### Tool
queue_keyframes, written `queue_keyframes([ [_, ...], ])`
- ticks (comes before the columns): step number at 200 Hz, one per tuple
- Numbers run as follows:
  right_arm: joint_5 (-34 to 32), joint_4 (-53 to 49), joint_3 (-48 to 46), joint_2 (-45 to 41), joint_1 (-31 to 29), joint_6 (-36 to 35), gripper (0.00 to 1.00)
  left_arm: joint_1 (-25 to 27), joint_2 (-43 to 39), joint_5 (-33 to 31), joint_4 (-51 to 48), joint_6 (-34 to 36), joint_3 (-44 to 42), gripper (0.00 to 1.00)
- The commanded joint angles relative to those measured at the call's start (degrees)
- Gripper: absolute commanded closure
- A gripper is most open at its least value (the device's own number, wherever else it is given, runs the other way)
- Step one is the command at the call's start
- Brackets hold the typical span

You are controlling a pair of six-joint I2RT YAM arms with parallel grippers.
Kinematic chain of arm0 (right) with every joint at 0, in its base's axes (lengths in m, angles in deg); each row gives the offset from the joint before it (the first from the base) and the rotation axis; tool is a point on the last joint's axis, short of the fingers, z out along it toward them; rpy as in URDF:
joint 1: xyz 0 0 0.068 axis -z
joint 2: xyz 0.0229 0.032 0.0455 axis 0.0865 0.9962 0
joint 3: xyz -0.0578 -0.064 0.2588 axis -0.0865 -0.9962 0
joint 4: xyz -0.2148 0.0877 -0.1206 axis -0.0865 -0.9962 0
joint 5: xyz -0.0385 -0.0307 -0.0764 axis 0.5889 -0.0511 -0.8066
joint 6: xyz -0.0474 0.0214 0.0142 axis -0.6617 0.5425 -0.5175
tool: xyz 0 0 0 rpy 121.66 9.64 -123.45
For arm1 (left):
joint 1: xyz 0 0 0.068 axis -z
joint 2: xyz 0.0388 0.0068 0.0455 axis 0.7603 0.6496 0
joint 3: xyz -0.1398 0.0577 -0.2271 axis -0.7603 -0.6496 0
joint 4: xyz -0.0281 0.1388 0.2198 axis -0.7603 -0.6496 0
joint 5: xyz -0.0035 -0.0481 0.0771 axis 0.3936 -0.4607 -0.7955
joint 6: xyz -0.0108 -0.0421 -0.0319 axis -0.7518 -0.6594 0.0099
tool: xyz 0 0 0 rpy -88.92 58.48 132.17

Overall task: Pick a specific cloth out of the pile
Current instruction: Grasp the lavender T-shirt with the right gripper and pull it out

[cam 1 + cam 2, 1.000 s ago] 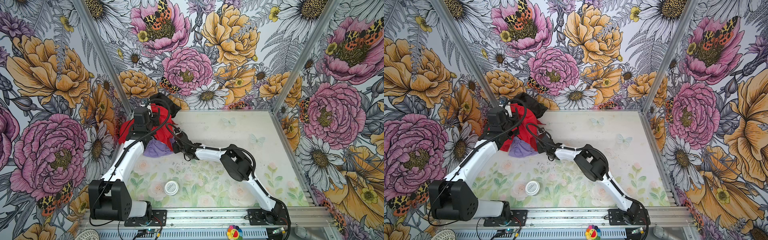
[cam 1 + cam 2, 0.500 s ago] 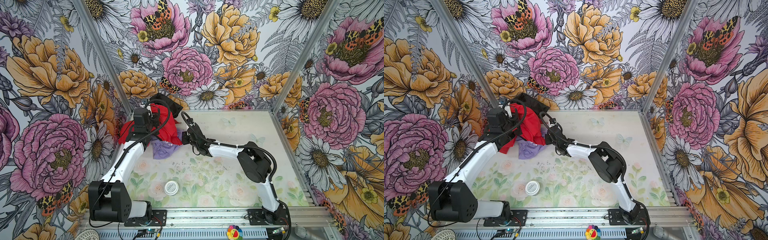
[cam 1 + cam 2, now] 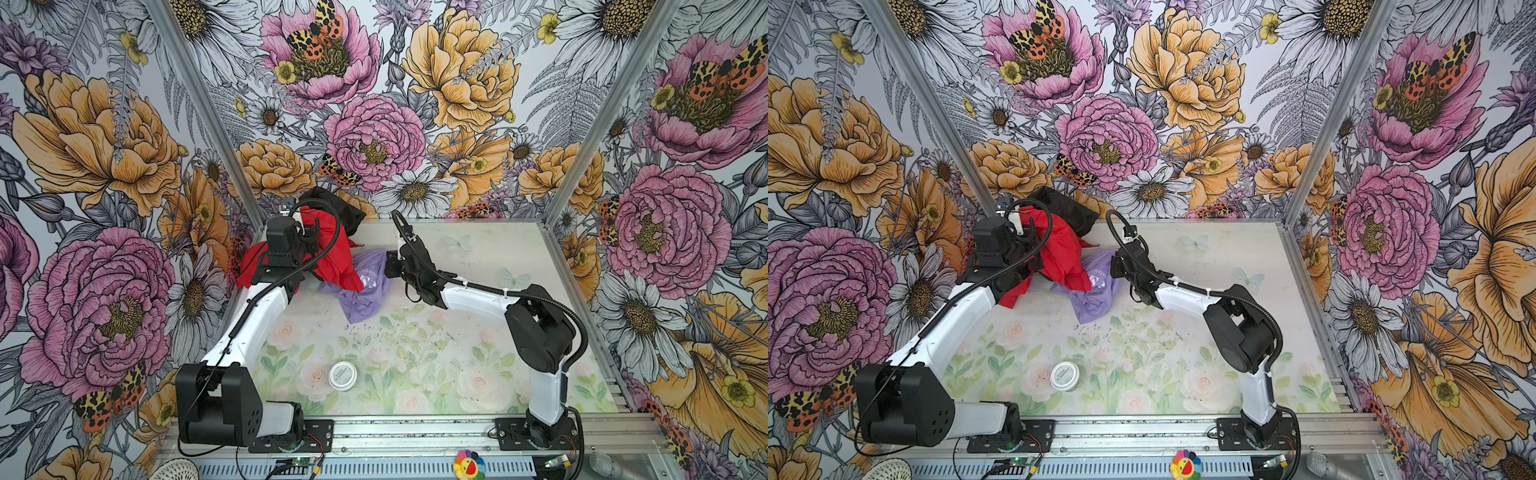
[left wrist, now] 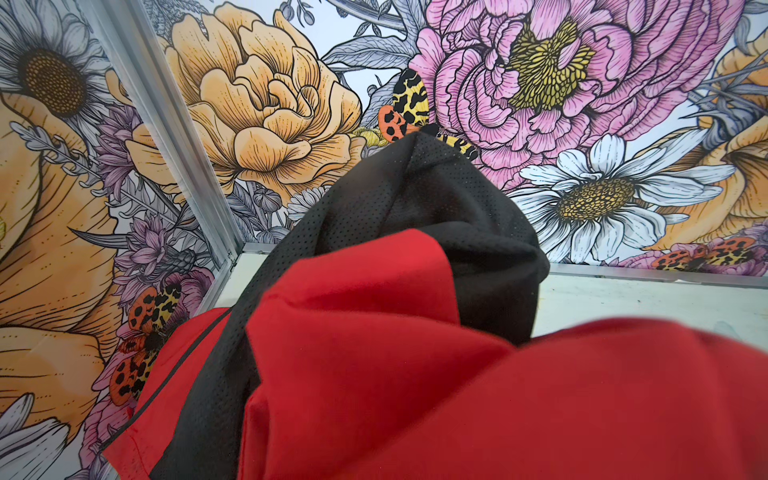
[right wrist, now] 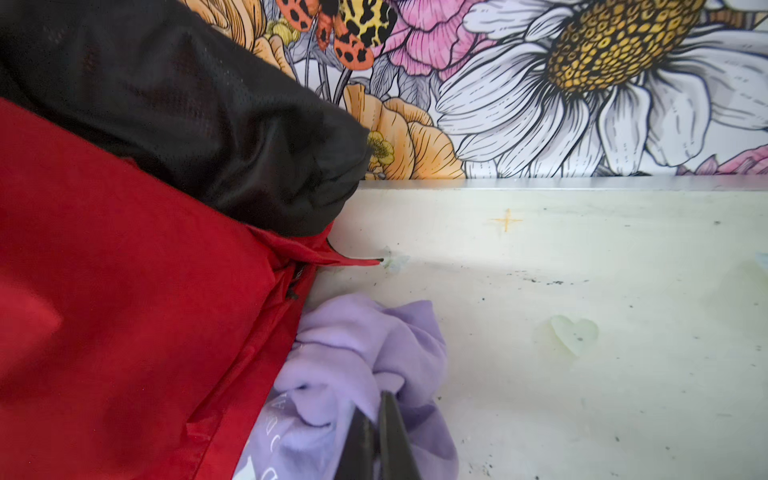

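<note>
I see the red cloth raised over the lavender cloth, so I should keep pulling the lavender cloth with my right gripper toward the open mat (image 3: 481, 257) until it clears the red cloth.
The pile sits in the back left corner: a large red cloth (image 3: 336, 257) and, behind it against the wall, a black mesh cloth (image 3: 345, 208). My left gripper (image 3: 305, 237) is wrapped in the red cloth, which hangs raised from it; in the left wrist view red cloth (image 4: 374, 374) hides its jaws. The lavender cloth (image 3: 365, 291) lies on the table, partly under the red cloth's edge and stretched to the right. My right gripper (image 5: 384, 399) is shut on a fold of the lavender cloth (image 5: 353, 345) at its right side, seen in both top views (image 3: 1115, 266).
A small round white lid (image 3: 343, 376) lies on the table near the front. The flowered walls meet in the corner right behind the pile. Dark specks dot the floral table mat (image 3: 415, 332). A metal rail (image 3: 415, 428) runs along the front edge.
My right gripper has moved right and toward the back, drawing the lavender cloth out from under the red cloth. The left arm has stayed put with the red cloth raised.
</note>
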State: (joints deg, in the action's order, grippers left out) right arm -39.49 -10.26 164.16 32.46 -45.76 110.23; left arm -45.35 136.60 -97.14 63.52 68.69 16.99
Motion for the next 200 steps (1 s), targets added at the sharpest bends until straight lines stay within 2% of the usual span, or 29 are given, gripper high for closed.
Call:
queue_keyframes([
  [1,-1.4,2.9,-0.6,-3.2,0.7,-0.6,1.00,-0.3,-2.0,-1.0,4.0,-0.4,-0.4,1.00],
  [200,0.5,-4.5,-0.9,-12.2,4.1,-7.3,1.00,0.4,-1.2,-1.0,4.5,0.2,-0.8,1.00],
])
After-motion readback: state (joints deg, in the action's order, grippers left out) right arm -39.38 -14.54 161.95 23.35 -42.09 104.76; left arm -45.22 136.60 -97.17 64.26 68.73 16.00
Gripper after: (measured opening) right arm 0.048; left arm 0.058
